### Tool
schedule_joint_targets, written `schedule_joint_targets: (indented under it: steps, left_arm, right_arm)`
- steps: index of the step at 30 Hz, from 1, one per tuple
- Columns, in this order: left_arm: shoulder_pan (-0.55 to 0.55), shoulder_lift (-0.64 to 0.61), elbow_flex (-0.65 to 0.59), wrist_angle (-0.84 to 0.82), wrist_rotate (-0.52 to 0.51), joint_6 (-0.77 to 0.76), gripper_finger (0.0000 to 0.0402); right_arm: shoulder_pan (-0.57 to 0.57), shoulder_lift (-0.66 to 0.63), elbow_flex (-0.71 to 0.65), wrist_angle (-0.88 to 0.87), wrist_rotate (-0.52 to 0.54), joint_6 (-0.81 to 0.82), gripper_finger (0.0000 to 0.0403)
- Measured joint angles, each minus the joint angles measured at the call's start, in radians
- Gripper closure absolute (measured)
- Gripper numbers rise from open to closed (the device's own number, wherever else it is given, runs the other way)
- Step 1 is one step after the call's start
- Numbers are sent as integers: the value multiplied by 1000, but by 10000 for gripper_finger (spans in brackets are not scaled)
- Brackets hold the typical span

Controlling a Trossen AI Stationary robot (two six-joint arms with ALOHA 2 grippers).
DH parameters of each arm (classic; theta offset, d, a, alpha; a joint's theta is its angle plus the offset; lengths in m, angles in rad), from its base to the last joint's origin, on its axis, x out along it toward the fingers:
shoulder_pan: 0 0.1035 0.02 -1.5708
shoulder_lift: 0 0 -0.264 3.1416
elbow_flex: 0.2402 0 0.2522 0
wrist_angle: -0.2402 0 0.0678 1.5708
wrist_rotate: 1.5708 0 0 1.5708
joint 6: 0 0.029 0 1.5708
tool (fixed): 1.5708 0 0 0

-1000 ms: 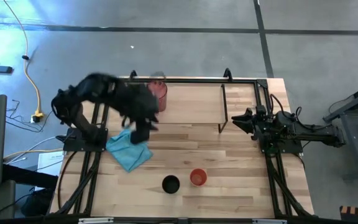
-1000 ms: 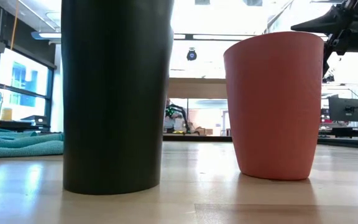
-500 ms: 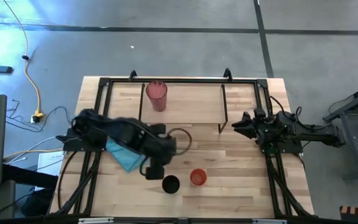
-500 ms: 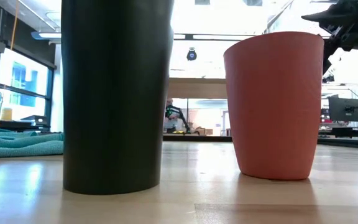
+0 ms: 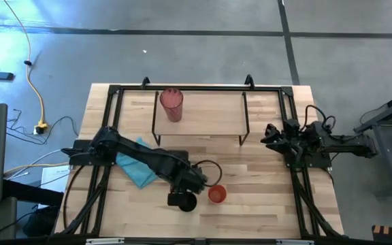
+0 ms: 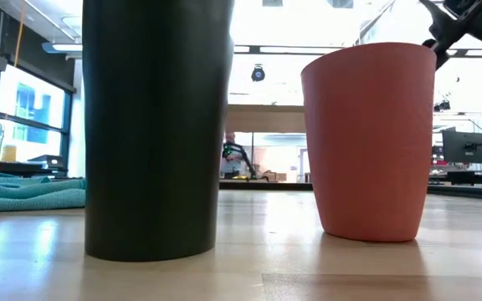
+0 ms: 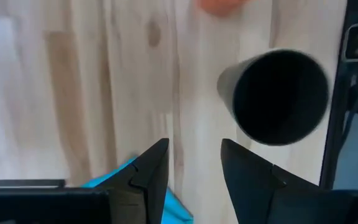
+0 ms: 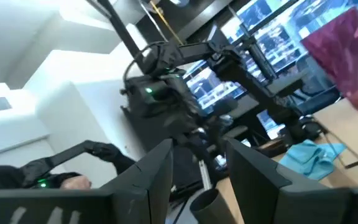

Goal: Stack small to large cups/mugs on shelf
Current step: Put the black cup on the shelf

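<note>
My left gripper should move toward the cup next until the fingers straddle its near side [image 7: 240, 121], then close, because the black cup's open rim [image 7: 281, 96] faces my spread fingers.
The black cup [image 5: 188, 203] and the short red-orange cup [image 5: 216, 194] stand upright side by side near the table's front edge. The pink-red tumbler [image 5: 171, 104] stands upright on the left part of the shelf [image 5: 209, 119] at the far side. My left gripper [image 5: 180, 198] points down, open, just left of and above the black cup [image 7: 281, 96]. The cup lies off to the side of the finger gap [image 7: 194, 165]. My right gripper [image 5: 267, 134] waits open at the table's right side, facing left, with nothing between its fingers [image 8: 194, 165].
A teal cloth [image 5: 137, 169] lies crumpled on the table's left side, under my left arm. The shelf's black legs [image 5: 243, 139] stand at the middle of the table. Bare wood lies between the shelf and the two cups.
My left gripper has swung from beside the shelf's left end, over the teal cloth, toward the table's near edge and down to the black cup, staying open. My right gripper has tipped upward in place. No cup has moved.
</note>
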Motion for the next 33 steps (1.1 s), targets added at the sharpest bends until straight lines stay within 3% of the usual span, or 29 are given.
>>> schedule_joint_targets:
  steps: [5, 21, 33]
  left_arm:
    - [-6, -3, -105, 134, 67, 0, 266]
    - [-19, -4, -114, 230, 85, -1, 266]
    - [-18, -5, -251, 355, 121, -18, 266]
  right_arm:
    - [34, 0, 0, -15, 1, 0, 261]
    - [42, 0, 0, -79, 18, -1, 261]
    - [42, 0, 0, -79, 18, 8, 261]
